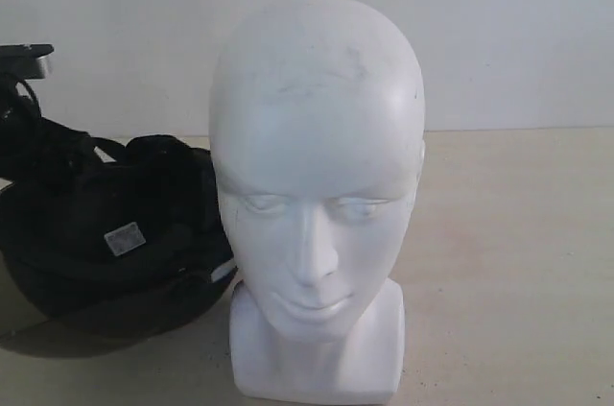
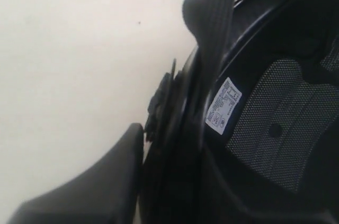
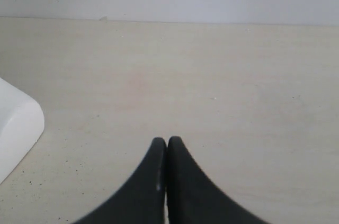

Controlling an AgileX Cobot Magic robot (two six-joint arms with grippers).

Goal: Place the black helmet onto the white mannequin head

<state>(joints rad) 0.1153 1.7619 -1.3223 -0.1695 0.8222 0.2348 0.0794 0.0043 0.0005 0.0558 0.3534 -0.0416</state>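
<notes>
My left gripper should keep pulling the helmet clear until a gap opens, then let go. It holds the helmet's rim (image 2: 192,99) while the black helmet crowds the white mannequin head.
The white mannequin head (image 1: 317,195) stands upright in the middle of the table, face toward the exterior camera. To its left the black helmet (image 1: 106,243) lies with its opening up, so the padded lining and a small white label (image 1: 125,238) show. The helmet touches the head's left side. In the left wrist view my left gripper (image 2: 172,147) straddles the helmet (image 2: 265,128) rim. One finger (image 2: 114,176) presses on the outer shell; the other is lost in the dark lining. My right gripper (image 3: 167,142) is shut and empty, held well above the table and away from the mannequin base (image 3: 16,128).
A pale wall (image 1: 518,32) runs behind the beige table (image 1: 518,262). Part of the left arm's dark wrist (image 1: 24,60) shows above the helmet at the far left edge. The right arm is outside the exterior view.
</notes>
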